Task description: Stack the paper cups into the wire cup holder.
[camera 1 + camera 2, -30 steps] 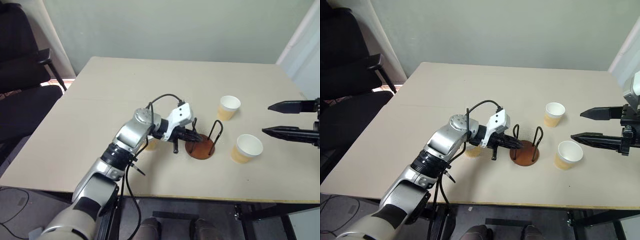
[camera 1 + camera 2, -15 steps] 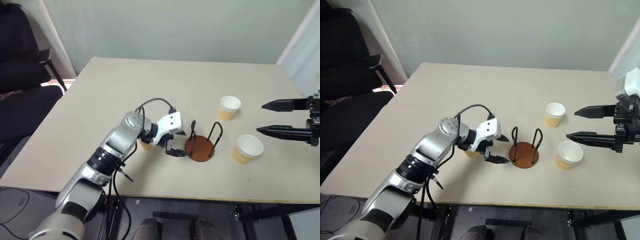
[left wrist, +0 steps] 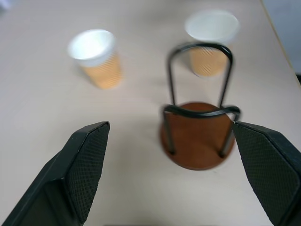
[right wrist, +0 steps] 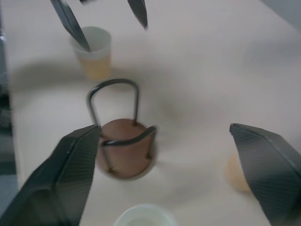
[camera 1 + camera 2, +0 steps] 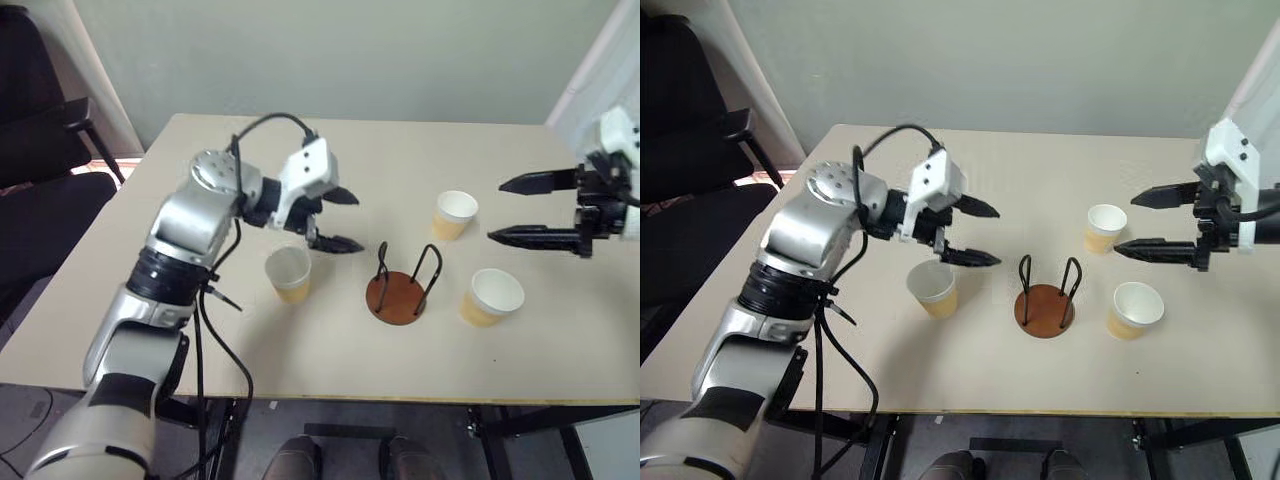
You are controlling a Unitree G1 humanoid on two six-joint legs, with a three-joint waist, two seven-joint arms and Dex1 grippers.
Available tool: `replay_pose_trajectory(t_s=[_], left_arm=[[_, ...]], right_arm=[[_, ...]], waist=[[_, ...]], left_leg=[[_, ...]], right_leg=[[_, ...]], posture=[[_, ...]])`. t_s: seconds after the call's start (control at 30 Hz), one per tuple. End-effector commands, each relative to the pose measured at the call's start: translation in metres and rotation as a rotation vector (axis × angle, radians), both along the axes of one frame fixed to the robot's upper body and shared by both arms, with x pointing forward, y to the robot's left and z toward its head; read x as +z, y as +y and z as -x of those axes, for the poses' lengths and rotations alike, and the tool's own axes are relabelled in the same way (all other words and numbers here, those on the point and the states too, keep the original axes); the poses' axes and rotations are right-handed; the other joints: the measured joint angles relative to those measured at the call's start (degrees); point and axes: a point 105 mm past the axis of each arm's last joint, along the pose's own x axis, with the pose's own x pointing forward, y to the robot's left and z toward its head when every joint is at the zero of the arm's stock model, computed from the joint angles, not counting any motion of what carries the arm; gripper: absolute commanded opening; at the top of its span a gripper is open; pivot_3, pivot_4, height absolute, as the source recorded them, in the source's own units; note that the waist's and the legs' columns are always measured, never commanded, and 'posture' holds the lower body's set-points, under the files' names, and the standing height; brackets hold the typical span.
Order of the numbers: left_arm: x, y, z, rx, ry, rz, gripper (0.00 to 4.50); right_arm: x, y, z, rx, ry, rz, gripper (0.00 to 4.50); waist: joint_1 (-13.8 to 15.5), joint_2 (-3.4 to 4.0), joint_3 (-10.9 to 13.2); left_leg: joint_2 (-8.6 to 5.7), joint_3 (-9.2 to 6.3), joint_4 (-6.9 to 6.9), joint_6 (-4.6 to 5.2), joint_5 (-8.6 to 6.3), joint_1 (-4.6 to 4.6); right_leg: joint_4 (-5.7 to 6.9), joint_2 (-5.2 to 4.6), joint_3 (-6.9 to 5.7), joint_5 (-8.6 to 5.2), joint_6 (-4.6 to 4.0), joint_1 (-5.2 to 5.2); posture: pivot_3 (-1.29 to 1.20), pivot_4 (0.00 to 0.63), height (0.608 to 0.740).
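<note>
The black wire loops leave a gap (image 5: 402,284) over the brown base. The back paper cup (image 5: 455,215) will therefore come to rest upright between the loops when I lower it.
Three paper cups stand upright on the table: one (image 5: 288,272) left of the wire cup holder (image 5: 397,297), one (image 5: 456,214) behind and right of it, one (image 5: 493,296) right of it. The holder is empty, its brown base and two black wire loops showing plainly in the left wrist view (image 3: 200,141). My left gripper (image 5: 350,220) hangs open and empty above the table, just past the left cup, pointing toward the holder. My right gripper (image 5: 498,210) is open and empty in the air, above and between the two right cups.
The beige table (image 5: 250,170) has bare room at the back and left. A black chair (image 5: 40,150) stands off its left side. The near table edge (image 5: 400,398) runs just in front of the holder and cups.
My left gripper opened, lifted away from the holder's base and drew back to the left, uncovering the left cup. My right gripper moved in toward the two right cups.
</note>
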Motion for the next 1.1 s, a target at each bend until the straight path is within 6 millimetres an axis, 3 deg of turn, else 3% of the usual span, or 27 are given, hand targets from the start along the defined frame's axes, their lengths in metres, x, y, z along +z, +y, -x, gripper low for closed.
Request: replay_pose_trajectory(t_s=[0.03,0.17,0.33,0.67,0.87,0.97,1.1], left_arm=[[0.031,0.02,-0.002,0.066,-0.023,0.118,4.5],[0.025,0.05,-0.011,0.184,-0.031,0.107,4.5],[0.019,0.052,-0.009,0.191,-0.024,0.105,4.5],[0.016,0.051,-0.007,0.187,-0.027,0.09,4.5],[0.014,0.05,-0.007,0.181,-0.03,0.082,4.5],[0.014,0.049,-0.007,0.179,-0.033,0.079,4.5],[0.014,0.047,-0.007,0.175,-0.038,0.079,4.5]], right_arm=[[0.004,0.004,-0.014,0.008,-0.072,0.069,4.47],[-0.013,-0.007,-0.059,-0.094,-0.18,0.3,4.47],[-0.027,-0.011,-0.087,-0.094,-0.176,0.413,4.47],[-0.058,-0.02,-0.113,-0.098,-0.128,0.558,4.47],[-0.068,-0.013,-0.124,-0.094,-0.129,0.596,4.47],[-0.071,-0.01,-0.128,-0.091,-0.146,0.62,3.92],[-0.073,-0.008,-0.129,-0.082,-0.144,0.625,2.6]], waist=[[-0.2,0.01,0.0],[-0.5,0.02,0.0],[-0.3,0.03,0.0],[-0.4,0.04,0.0],[-0.4,0.07,0.0],[-0.4,0.07,0.0],[-0.4,0.07,0.0]], left_leg=[[0.02,0.03,-0.01,0.0,0.0,0.0],[0.05,0.03,-0.02,0.01,-0.07,-0.05],[0.06,-0.02,-0.01,0.0,-0.07,-0.21],[0.09,-0.03,-0.11,-0.18,-0.16,-0.28],[0.11,-0.03,-0.15,-0.26,-0.17,-0.28],[0.11,-0.02,-0.16,-0.29,-0.19,-0.29],[0.11,-0.03,-0.18,-0.33,-0.22,-0.29]], right_leg=[[0.02,0.0,0.0,0.01,-0.02,-0.03],[-0.01,0.0,-0.07,0.03,-0.16,-0.16],[-0.01,-0.06,-0.18,0.07,-0.25,-0.31],[0.0,-0.05,-0.23,0.03,-0.44,-0.48],[0.03,-0.05,-0.24,0.01,-0.54,-0.53],[0.03,-0.05,-0.25,0.0,-0.58,-0.55],[0.03,-0.05,-0.25,-0.01,-0.6,-0.54]], posture=[[0.0,0.15,0.74],[0.0,0.15,0.74],[0.0,0.15,0.74],[0.0,0.15,0.74],[0.0,0.15,0.74],[0.0,0.15,0.74],[0.0,0.15,0.74]])
